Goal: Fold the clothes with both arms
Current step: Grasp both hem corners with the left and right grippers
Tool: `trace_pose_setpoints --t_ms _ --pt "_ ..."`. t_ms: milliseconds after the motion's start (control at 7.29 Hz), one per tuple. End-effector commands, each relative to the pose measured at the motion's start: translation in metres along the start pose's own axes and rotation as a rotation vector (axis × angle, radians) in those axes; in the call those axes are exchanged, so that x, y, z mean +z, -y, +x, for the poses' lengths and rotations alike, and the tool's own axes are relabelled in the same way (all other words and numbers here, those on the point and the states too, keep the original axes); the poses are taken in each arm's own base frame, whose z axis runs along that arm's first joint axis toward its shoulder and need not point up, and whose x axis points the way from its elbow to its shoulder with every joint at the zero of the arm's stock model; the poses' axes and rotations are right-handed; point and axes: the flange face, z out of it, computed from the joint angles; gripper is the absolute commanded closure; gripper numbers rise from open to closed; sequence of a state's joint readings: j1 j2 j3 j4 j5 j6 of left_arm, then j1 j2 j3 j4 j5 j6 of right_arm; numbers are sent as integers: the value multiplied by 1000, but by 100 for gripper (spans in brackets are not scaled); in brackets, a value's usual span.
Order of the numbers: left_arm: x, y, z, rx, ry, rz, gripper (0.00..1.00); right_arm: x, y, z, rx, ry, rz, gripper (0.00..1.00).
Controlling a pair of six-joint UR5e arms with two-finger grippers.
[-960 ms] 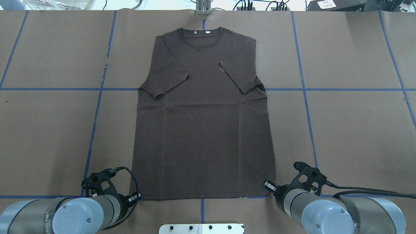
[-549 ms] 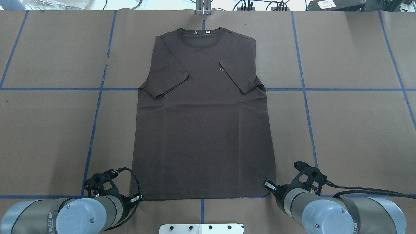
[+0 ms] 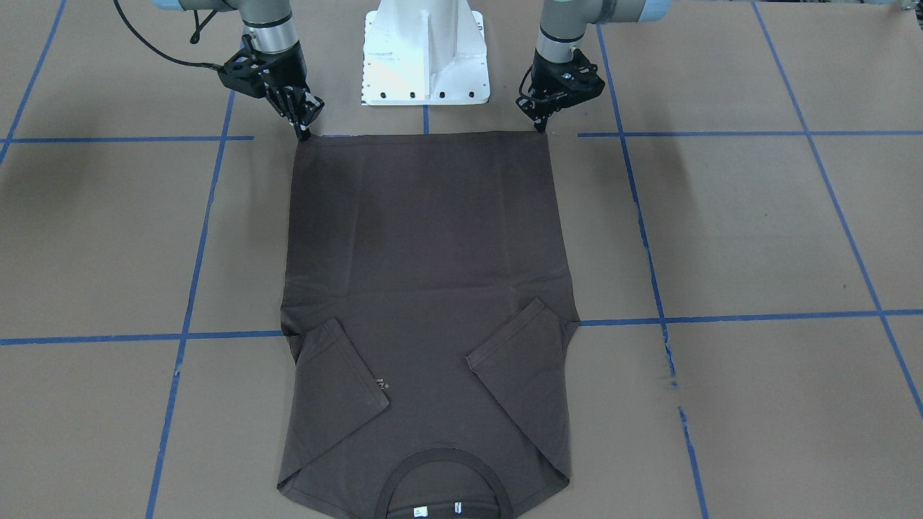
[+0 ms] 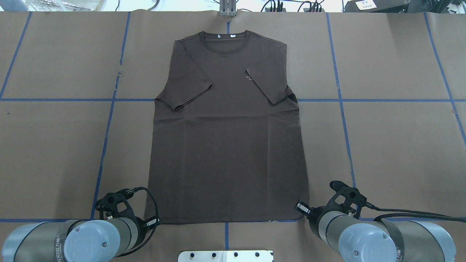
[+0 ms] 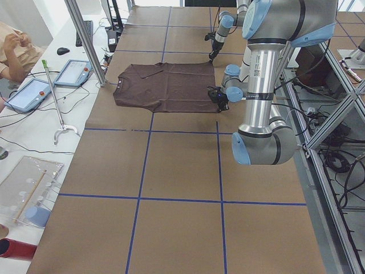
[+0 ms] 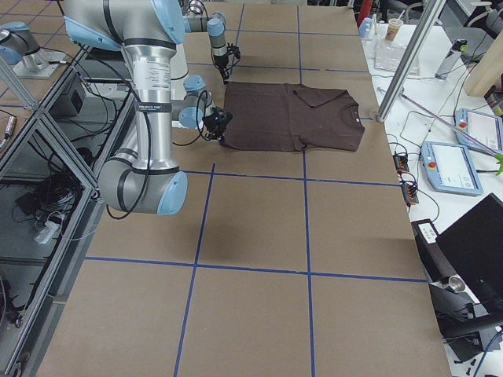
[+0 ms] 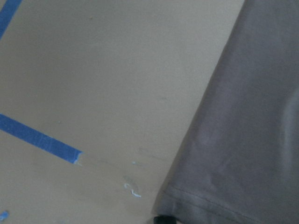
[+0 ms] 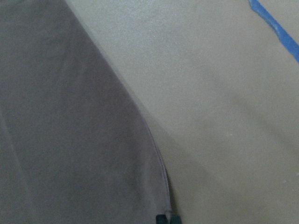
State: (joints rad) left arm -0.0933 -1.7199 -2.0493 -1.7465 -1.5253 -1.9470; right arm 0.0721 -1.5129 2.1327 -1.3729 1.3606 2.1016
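Observation:
The hem corner (image 7: pixel 163 204) lies flat at the closed fingers of my left gripper. I should therefore open them astride the cloth's side edge (image 7: pixel 172 185) and pinch up a fold before lifting.
The dark brown T-shirt (image 4: pixel 227 145) lies flat on the brown paper, collar (image 4: pixel 225 40) at the far side and both sleeves folded inward. My left gripper (image 3: pixel 541 128) pinches the hem corner on my left, fingers drawn to a point. My right gripper (image 3: pixel 303 134) does the same at the other hem corner. In the overhead view each wrist covers most of its gripper, the left gripper (image 4: pixel 153 220) and the right gripper (image 4: pixel 300 208). The wrist views show the T-shirt (image 7: pixel 252 140) (image 8: pixel 70 140) with dark fingertips (image 7: pixel 161 218) (image 8: pixel 167 218) at the hem's corner.
The white bolted pedestal (image 3: pixel 425 50) stands just behind the hem between the arms. Blue tape lines (image 4: pixel 105 145) cross the paper. Beyond the collar stands a metal post (image 5: pixel 85 40), with tablets (image 5: pixel 28 94) and a person's hands (image 5: pixel 14 43) on the side bench.
The left arm has lowered slightly at its hem corner. The right arm and the T-shirt have barely moved.

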Motion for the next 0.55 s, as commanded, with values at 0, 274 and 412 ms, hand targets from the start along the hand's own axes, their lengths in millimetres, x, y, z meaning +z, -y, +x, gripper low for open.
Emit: trace_pose_setpoints --t_ms 0,274,412 --pt "-12 7 4 29 -18 4 100 0 0 0 0 1 1 100" --pt "-16 9 6 29 -25 5 100 -1 0 0 0 2 1 100" --pt "-14 10 5 29 -22 6 100 -1 0 0 0 2 1 100"
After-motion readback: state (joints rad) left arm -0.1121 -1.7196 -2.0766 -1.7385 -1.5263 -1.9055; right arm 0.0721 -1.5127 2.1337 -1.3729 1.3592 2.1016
